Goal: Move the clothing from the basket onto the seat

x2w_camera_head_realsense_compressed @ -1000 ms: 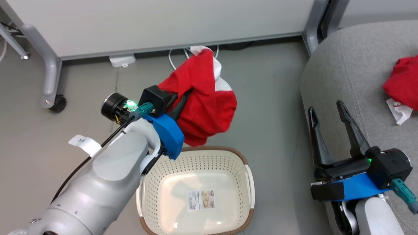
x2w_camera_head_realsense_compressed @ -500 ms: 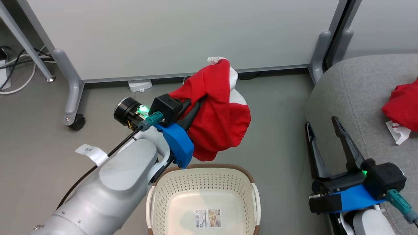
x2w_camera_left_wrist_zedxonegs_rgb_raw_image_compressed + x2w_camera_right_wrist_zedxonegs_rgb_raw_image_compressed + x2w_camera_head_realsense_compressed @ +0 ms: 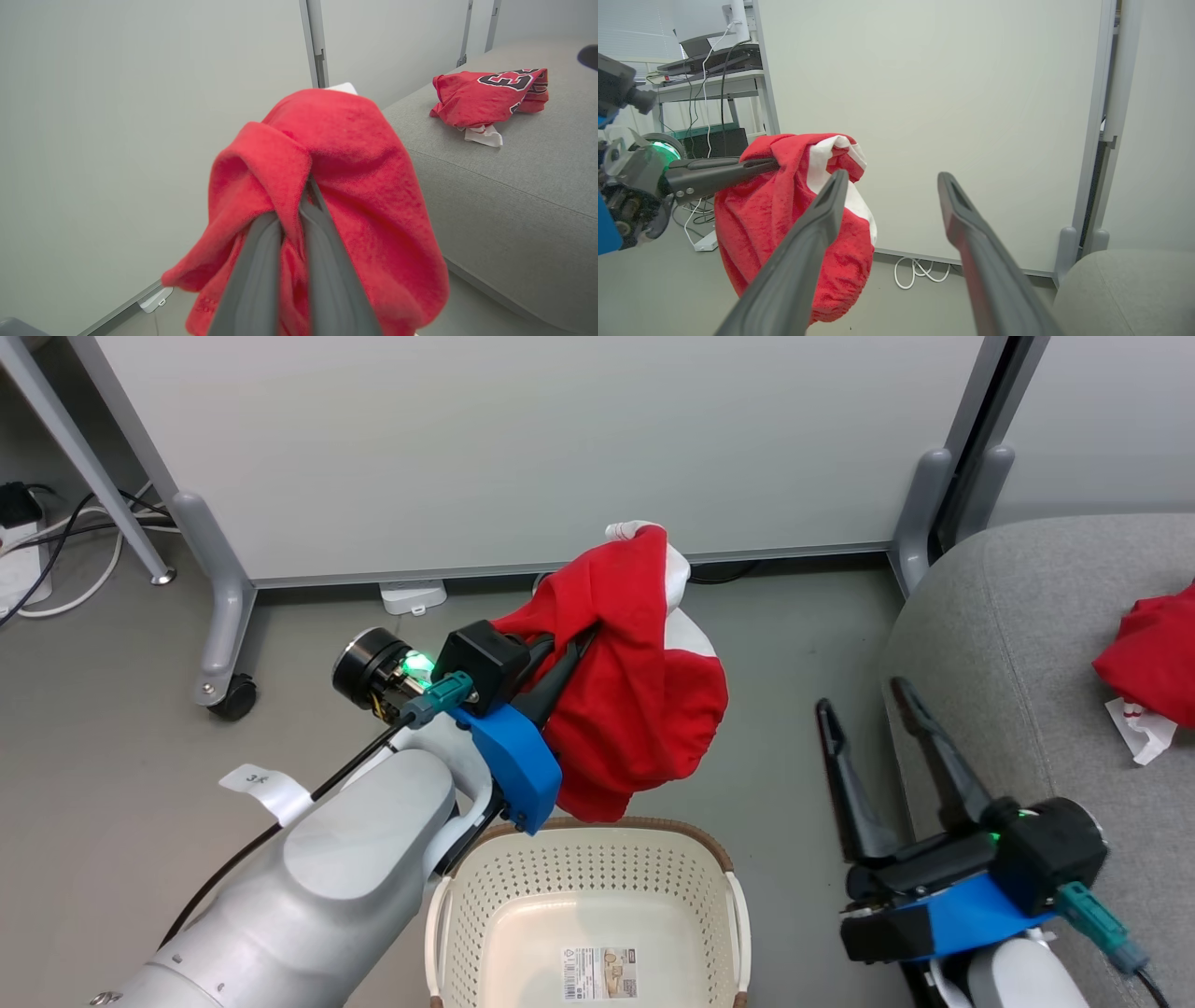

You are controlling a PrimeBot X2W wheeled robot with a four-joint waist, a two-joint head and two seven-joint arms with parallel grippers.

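The red garment's loose [image 3: 661, 722] folds [image 3: 616, 629] droop around my left gripper, so the red garment will hang as a limp heap when I carry it with my right gripper.
My left gripper [image 3: 583, 639] is shut on a red garment with white panels [image 3: 635, 681], which hangs in the air above the far rim of the cream perforated basket [image 3: 523, 887]. In the left wrist view the red cloth [image 3: 345, 186] drapes over both fingers [image 3: 322, 261]. The basket holds no clothing, only a label on its floor. A second red garment [image 3: 1148, 653], a jersey with black-and-white numbers [image 3: 490, 95], lies crumpled on the light-grey seat [image 3: 1008, 616] at the right. My right gripper [image 3: 864, 700] stands open with nothing between its fingers, beside the seat's left edge.
A white partition panel [image 3: 523, 439] on grey wheeled legs [image 3: 224, 635] stands behind the held garment. Cables [image 3: 56, 541] and a white adapter [image 3: 411, 595] lie on the grey floor along its base. A desk with equipment [image 3: 710, 70] stands further left.
The head camera has tilted up, shifting the basket lower in the picture. The left gripper keeps its hold on the red garment. The right gripper has shifted left, away from the seat.
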